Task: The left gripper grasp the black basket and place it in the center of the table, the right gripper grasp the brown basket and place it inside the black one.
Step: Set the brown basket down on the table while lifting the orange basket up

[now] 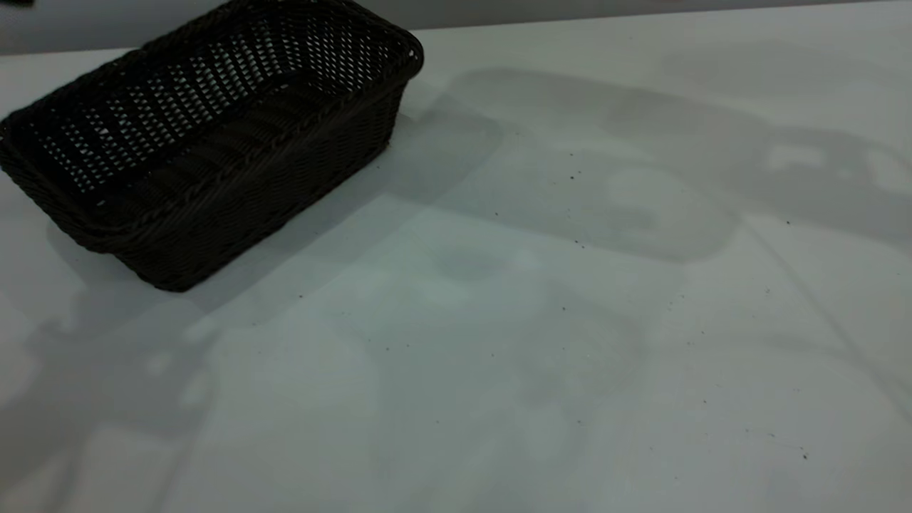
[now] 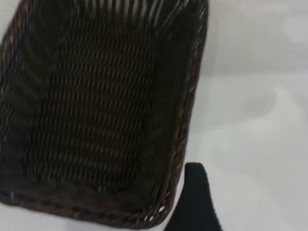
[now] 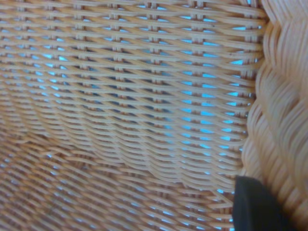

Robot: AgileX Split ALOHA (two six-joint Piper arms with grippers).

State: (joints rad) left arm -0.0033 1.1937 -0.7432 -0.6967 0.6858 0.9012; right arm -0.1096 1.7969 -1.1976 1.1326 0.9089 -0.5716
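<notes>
My right gripper should pause at the brown basket's rim (image 3: 285,103), as I see the black basket crooked (image 1: 209,145) off the table's center, while my left gripper centers that basket.
The black basket (image 1: 206,135) sits on the white table (image 1: 541,342) at the far left of the exterior view, empty and with its open top up. In the left wrist view I look down into the black basket (image 2: 96,110). My left gripper (image 2: 195,202) shows as a dark tip just outside the basket's rim near one corner. The brown basket (image 3: 130,106) fills the right wrist view, very close, with its braided rim (image 3: 284,96) at one side. My right gripper (image 3: 255,204) shows as a dark tip right at that rim. Neither gripper shows in the exterior view.
The table stretches wide to the right of the black basket and toward the front, carrying only tiny dark specks and the arms' soft shadows. The table's far edge (image 1: 641,16) runs just behind the black basket.
</notes>
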